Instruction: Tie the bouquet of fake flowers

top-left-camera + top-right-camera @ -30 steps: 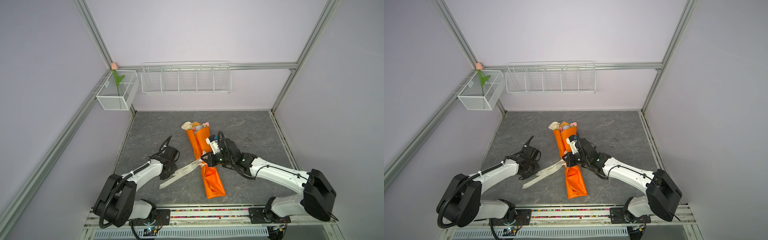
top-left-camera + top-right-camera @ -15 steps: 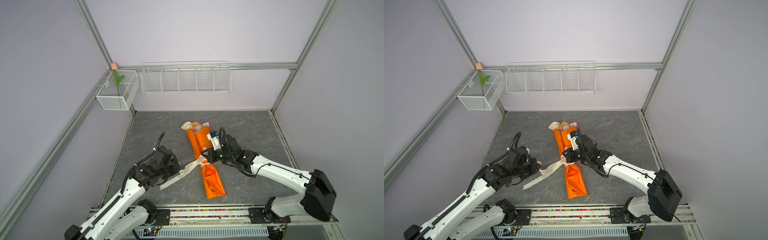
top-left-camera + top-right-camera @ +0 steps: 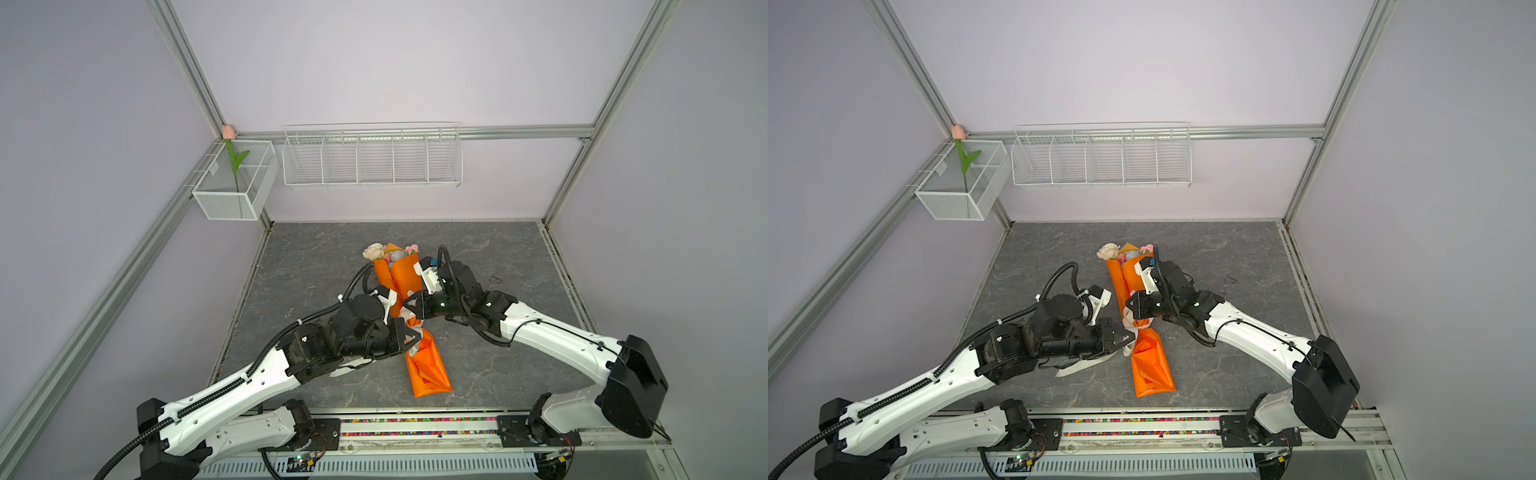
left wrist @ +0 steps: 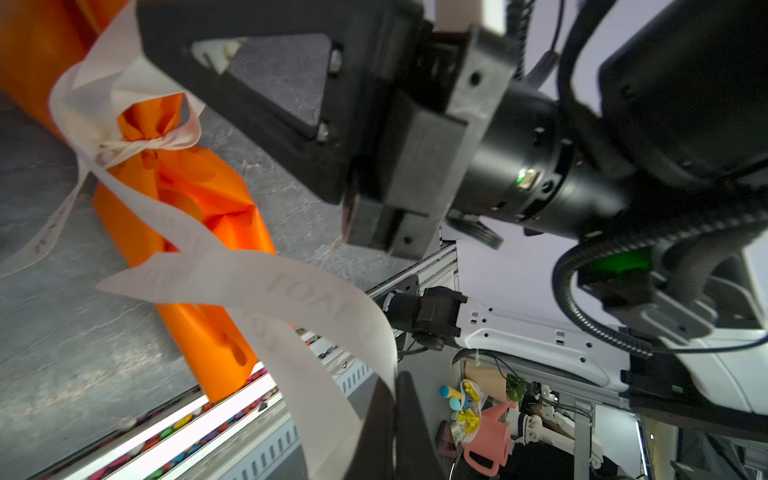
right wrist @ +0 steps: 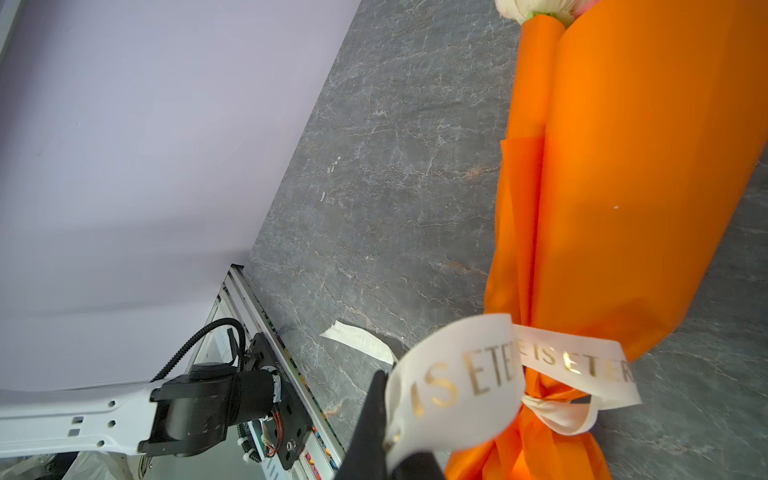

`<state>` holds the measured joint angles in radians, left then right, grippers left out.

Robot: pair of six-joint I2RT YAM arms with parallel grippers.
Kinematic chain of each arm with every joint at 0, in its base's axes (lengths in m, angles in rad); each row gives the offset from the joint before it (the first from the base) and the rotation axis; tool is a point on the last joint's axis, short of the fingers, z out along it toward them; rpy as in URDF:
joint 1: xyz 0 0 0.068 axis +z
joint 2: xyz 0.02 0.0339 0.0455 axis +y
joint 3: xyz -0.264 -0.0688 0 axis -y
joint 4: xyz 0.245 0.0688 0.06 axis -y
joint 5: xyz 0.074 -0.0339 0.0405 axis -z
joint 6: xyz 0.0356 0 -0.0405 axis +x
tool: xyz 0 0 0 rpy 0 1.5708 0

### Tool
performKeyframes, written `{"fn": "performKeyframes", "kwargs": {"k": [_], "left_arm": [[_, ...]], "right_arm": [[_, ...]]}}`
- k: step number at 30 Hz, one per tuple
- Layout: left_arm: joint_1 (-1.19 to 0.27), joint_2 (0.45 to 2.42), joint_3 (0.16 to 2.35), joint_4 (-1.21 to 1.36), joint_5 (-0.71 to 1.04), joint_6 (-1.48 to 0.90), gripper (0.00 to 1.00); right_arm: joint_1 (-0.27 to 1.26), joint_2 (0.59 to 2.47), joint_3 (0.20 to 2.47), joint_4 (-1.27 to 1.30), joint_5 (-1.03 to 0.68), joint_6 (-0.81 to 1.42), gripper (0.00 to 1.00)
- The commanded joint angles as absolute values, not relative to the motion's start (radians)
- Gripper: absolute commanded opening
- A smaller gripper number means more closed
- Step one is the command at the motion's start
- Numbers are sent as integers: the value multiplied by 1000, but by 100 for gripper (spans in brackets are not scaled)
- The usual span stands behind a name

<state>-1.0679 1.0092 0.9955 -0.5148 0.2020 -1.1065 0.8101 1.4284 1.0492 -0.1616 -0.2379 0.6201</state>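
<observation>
The ribbon loop (image 5: 460, 384) stands over the knot in my right gripper. My left gripper keeps carrying the strand across the orange wrap (image 3: 1151, 352) and lets go beyond it.
The bouquet of fake flowers (image 3: 401, 276) lies on the grey table in orange wrapping paper (image 3: 1151, 365), blooms (image 3: 374, 250) toward the back wall. A cream ribbon with gold letters (image 5: 457, 382) is knotted (image 4: 124, 145) round the wrap's narrow waist. My left gripper (image 3: 415, 338) sits just left of that waist, shut on one ribbon strand (image 4: 291, 286); its fingertips (image 4: 392, 386) pinch the strip. My right gripper (image 3: 405, 305) hovers over the wrap just behind the waist, shut on a ribbon loop, as the right wrist view shows (image 5: 388, 415). A loose ribbon tail (image 3: 1075, 368) lies under my left arm.
A white mesh basket (image 3: 220, 203) holding a single pink tulip (image 3: 227, 132) hangs in the back left corner. A white wire shelf (image 3: 372, 162) hangs on the back wall. The arms' mounting rail (image 3: 415, 428) runs along the table's front edge.
My left arm has swung in from the left, carrying its ribbon strand up to the bouquet's waist. My right gripper has stayed by the wrap, holding its loop.
</observation>
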Motion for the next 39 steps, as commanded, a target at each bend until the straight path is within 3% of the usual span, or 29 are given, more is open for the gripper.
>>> {"fn": "performKeyframes", "kwargs": {"k": [1, 14, 19, 23, 29, 30, 33, 35, 39], "left_arm": [[-1080, 1061, 1026, -410, 191, -1095, 0], [-1175, 1308, 1126, -259, 263, -769, 9], [-1182, 1367, 1084, -87, 281, -786, 9], [-1183, 1441, 1126, -136, 307, -771, 12], [-1183, 1491, 1110, -208, 326, -706, 39], [-1182, 1489, 1127, -242, 322, -686, 54], [-1182, 1394, 1101, -240, 277, -647, 58], [-1181, 1310, 1051, -208, 260, -601, 68], [-1134, 1182, 980, -272, 237, -572, 70]], "right_arm": [[800, 1448, 1066, -176, -274, 610, 7], [755, 1444, 1068, -178, -320, 600, 7], [735, 1435, 1072, -195, -326, 589, 7], [721, 1417, 1065, -207, -316, 578, 7], [711, 1429, 1065, -224, -327, 562, 7], [710, 1429, 1063, -225, -326, 560, 7], [705, 1428, 1060, -219, -324, 560, 7], [703, 1425, 1058, -213, -325, 558, 7], [700, 1431, 1058, -186, -352, 551, 7]]}}
